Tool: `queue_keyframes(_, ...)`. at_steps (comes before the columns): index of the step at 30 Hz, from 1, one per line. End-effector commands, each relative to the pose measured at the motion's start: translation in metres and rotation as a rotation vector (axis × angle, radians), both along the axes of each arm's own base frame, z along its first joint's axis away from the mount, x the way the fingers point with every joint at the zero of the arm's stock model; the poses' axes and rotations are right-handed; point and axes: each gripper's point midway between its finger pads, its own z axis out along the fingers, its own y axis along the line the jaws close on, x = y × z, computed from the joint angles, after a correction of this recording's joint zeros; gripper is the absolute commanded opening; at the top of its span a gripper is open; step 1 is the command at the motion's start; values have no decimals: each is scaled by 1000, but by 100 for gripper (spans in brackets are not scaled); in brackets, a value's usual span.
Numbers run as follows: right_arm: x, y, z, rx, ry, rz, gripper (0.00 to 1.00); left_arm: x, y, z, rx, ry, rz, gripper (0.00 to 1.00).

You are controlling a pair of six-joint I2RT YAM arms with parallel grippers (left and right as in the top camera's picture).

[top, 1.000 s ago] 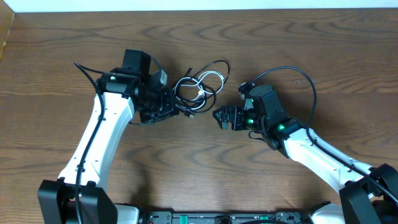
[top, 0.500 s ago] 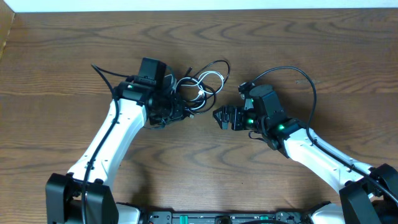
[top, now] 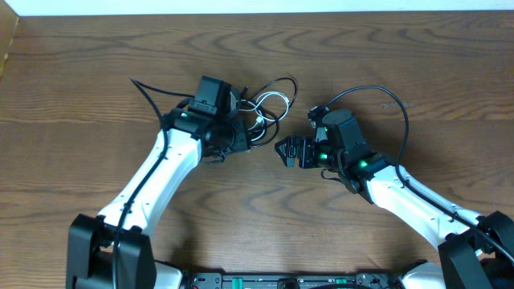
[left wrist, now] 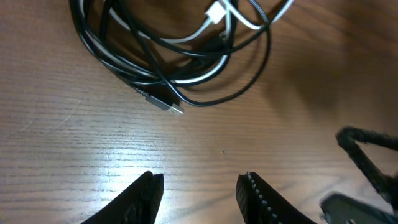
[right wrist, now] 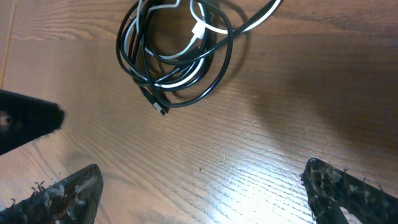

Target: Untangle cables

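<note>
Black loops wind (right wrist: 191, 73) around the white cord in one loose bundle, so the robot's left gripper should hold the bundle while its right gripper reaches for the white loop (top: 281, 98).
The cables (top: 263, 106) lie in one tangled bundle on the wooden table, black loops wound around a white cord. My left gripper (top: 246, 138) sits just at the bundle's near-left side. In the left wrist view its jaws (left wrist: 200, 180) stand apart over bare wood, open and holding nothing. A black plug end (left wrist: 169, 106) lies just beyond them, below the cables (left wrist: 174, 56). My right gripper (top: 283, 151) rests to the near right of the bundle. It is wide open (right wrist: 202, 171) and empty, with the cables (right wrist: 177, 56) and a white plug (right wrist: 198, 28) farther ahead.
A thick black arm wire (top: 385, 95) arcs behind the right arm, and another (top: 148, 88) trails from the left arm. The table's far edge (top: 257, 10) meets a white strip. The right gripper's fingers (left wrist: 367, 155) show at the left wrist view's right side.
The left arm has swung right, closer to the bundle, and its jaws have parted from shut. The right arm and the cables have not moved.
</note>
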Motion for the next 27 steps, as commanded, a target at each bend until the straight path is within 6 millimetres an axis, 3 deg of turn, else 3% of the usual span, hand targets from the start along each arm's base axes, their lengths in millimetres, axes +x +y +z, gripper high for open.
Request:
queue_keyframes(1,-2,2,-1,7,10,2,99,0,3,-22,57,43,38,45)
queue_keyframes(6,-2,2,-1,7,10,2,99,-8,-5,-45,84,109,8,44)
queue_keyframes(10,-2,2,-1,7,10,2,99,-15,-10,-63,106,158,-14,32)
queue_keyframes(14,-2,2,-1,7,10,2,91,-18,-15,-78,119,187,-31,30)
queue_keyframes(22,-2,2,-1,7,10,2,80,-7,-21,-77,101,142,-30,31)
queue_keyframes(27,-2,2,-1,7,10,2,83,14,-29,-71,68,52,-25,41)
